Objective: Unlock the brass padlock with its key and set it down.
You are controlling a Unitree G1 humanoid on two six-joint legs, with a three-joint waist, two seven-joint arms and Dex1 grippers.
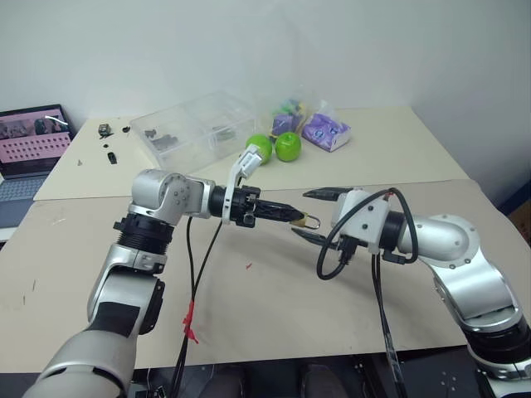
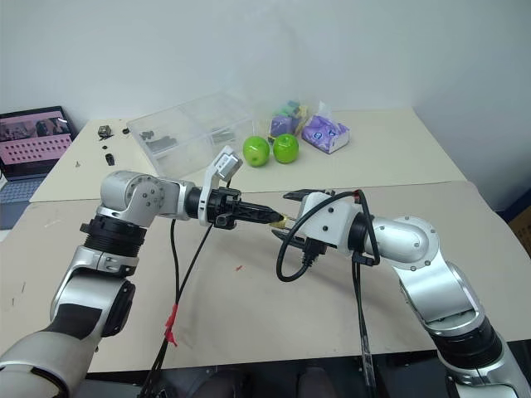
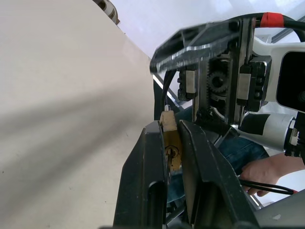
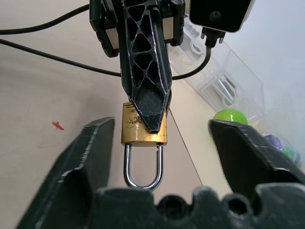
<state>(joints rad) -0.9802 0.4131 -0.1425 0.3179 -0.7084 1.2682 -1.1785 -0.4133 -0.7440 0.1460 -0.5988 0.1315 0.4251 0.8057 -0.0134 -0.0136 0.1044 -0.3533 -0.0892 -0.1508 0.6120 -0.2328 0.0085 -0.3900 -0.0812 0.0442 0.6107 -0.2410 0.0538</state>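
I can see the shackle's free leg [image 4: 159, 151] in line with the padlock's body, so next my right gripper closes and swings the shackle to the side before I put the padlock down.
My left gripper [image 1: 294, 216] is shut on the brass padlock [image 1: 309, 220] and holds it in the air above the table's middle. The right wrist view shows the padlock [image 4: 143, 130] pinched at its body, with the silvery shackle [image 4: 142, 168] hanging out and both its legs in the body. My right gripper [image 4: 159, 125] stands open, one finger on each side of the padlock and neither touching it. In the left wrist view the padlock's keyhole face [image 3: 171, 151] sits between my left fingers [image 3: 145, 162]. The key is hidden or out of view.
Two green apples [image 1: 288, 147] and a purple packet [image 1: 325, 131] lie at the back beside a clear plastic box [image 1: 195, 124]. A laptop [image 1: 33, 145] stands far left. A small red speck [image 1: 248, 266] lies on the beige table [image 1: 274, 307]. A person's hand [image 3: 267, 174] shows below.
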